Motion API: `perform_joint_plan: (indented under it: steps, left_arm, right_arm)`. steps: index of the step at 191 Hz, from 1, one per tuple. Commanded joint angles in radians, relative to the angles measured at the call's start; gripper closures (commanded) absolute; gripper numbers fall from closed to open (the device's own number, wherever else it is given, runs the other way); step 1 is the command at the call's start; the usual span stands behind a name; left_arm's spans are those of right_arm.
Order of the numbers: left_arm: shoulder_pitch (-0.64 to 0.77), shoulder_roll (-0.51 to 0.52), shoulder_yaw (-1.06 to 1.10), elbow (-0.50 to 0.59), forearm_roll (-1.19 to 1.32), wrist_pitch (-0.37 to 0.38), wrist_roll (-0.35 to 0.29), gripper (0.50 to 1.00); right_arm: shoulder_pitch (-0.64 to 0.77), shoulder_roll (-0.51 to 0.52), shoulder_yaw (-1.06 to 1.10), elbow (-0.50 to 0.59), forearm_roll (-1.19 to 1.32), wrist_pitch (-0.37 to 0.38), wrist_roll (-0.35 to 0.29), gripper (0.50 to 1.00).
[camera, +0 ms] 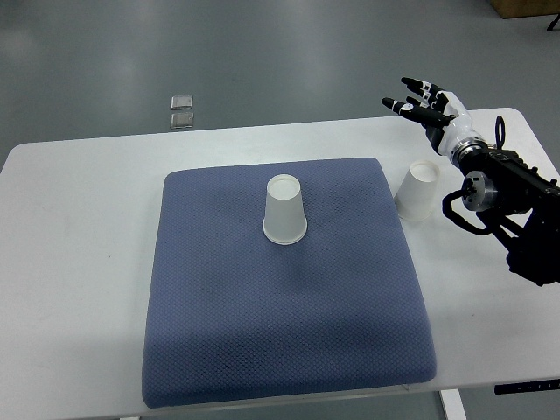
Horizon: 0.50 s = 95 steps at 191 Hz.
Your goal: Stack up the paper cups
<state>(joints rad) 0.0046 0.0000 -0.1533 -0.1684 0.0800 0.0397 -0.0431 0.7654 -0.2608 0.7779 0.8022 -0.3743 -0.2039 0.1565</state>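
The paper cup on the blue cushion (285, 210) gets narrower toward its top, so the other paper cup (418, 191) will fit almost all the way over it when the robot lowers that other cup.
A white paper cup (285, 210) stands upside down near the middle of the blue cushion (280, 350). A second white paper cup (416, 190) stands upside down on the white table, just off the cushion's right edge. My right hand (423, 102) is above the table's far right edge, behind and above the second cup, with fingers spread and holding nothing. Its arm (512, 197) comes in from the right edge. The left arm is out of view.
The white table (79, 262) carries the cushion. Two small clear objects (182, 111) lie on the grey floor beyond the table's far edge. A brown box corner (523, 7) shows at the top right.
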Motion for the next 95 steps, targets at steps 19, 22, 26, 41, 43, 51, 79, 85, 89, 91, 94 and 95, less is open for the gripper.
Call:
perform_joint_plan:
  steps: [19, 22, 26, 41, 43, 51, 79, 85, 89, 91, 94, 95]
  left_arm:
    - [0.003, 0.000, -0.014, 0.006, -0.003, 0.002, -0.001, 0.500]
    - [0.003, 0.000, -0.014, 0.006, -0.003, 0.002, -0.001, 0.500]
    - [0.003, 0.000, -0.014, 0.007, -0.003, 0.002, -0.001, 0.500]
    - [0.005, 0.000, -0.005, 0.010, -0.002, 0.002, 0.000, 0.500]
    - [0.005, 0.000, -0.003, 0.010, -0.002, 0.002, -0.001, 0.500]
    - [0.005, 0.000, -0.002, 0.012, -0.002, 0.002, 0.000, 0.500]
    - [0.005, 0.000, 0.000, 0.010, -0.002, 0.002, -0.001, 0.500]
    - [0.005, 0.000, -0.002, 0.010, -0.002, 0.002, 0.000, 0.500]
    - [0.005, 0.000, -0.002, 0.010, -0.002, 0.002, 0.000, 0.500]
    - [0.005, 0.000, -0.002, 0.010, -0.002, 0.002, 0.000, 0.500]
    - [0.005, 0.000, -0.002, 0.010, -0.002, 0.002, 0.000, 0.500]
    - [0.005, 0.000, -0.002, 0.010, -0.002, 0.002, 0.000, 0.500]
  right_arm:
    - [0.000, 0.002, 0.001, 0.002, 0.000, 0.000, 0.000, 0.583]
    - [0.000, 0.002, 0.001, 0.000, 0.000, 0.000, 0.000, 0.583]
    - [0.000, 0.002, 0.001, 0.002, 0.000, 0.000, 0.000, 0.583]
    - [0.000, 0.002, 0.001, 0.002, 0.000, 0.001, 0.000, 0.583]
    - [0.000, 0.002, 0.001, 0.002, 0.000, 0.001, 0.000, 0.583]
    - [-0.001, 0.002, 0.001, 0.002, 0.000, 0.003, 0.000, 0.583]
    - [-0.003, 0.002, 0.001, 0.002, 0.000, 0.003, 0.000, 0.583]
    - [-0.002, 0.000, 0.001, 0.002, 0.000, 0.003, 0.000, 0.583]
    - [-0.001, 0.000, 0.003, 0.003, 0.002, 0.003, 0.000, 0.583]
    - [-0.001, 0.000, 0.003, 0.003, 0.002, 0.003, 0.000, 0.583]
    - [-0.001, 0.000, 0.003, 0.003, 0.002, 0.003, 0.000, 0.583]
    - [-0.001, 0.000, 0.003, 0.003, 0.002, 0.005, 0.000, 0.583]
